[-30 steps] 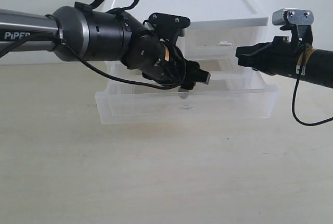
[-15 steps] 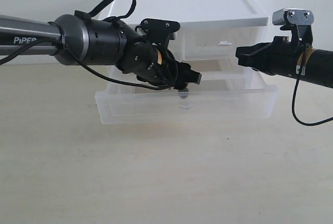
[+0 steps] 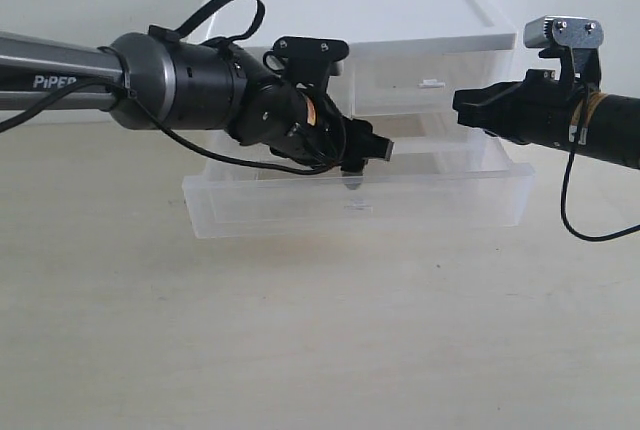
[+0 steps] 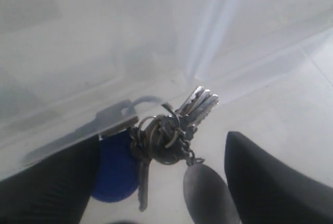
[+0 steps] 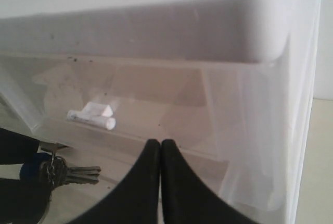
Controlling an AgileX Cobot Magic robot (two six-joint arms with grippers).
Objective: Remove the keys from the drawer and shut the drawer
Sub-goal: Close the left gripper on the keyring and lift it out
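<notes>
I expect the blue tag (image 4: 115,169) and grey disc to come along dangling when I lift the keys, because a ring and short chain (image 4: 182,145) join the keys.
The keys (image 4: 167,136) lie on the floor of the pulled-out wide drawer (image 3: 360,208), a silver bunch on a ring with a round blue tag (image 4: 117,165) and a grey disc (image 4: 207,195). My left gripper (image 4: 161,148) reaches down into the drawer (image 4: 270,99) and stands open, one dark finger (image 4: 47,185) on each side of the bunch, not closed on it. In the exterior view this gripper (image 3: 368,156) hangs over the drawer's middle. My right gripper (image 3: 462,105) hovers shut beside the cabinet's upper right; its view shows the keys (image 5: 65,172) below.
The translucent white cabinet (image 3: 400,10) stands at the back of the pale table. Its upper right half-width drawer, with a small white tab handle (image 5: 92,115), is closed. The open drawer's front wall juts toward the table's front. A black cable (image 3: 575,210) hangs under the right arm.
My left gripper drew back slightly to the left over the drawer, then edged right again, staying open. The right arm has not moved.
</notes>
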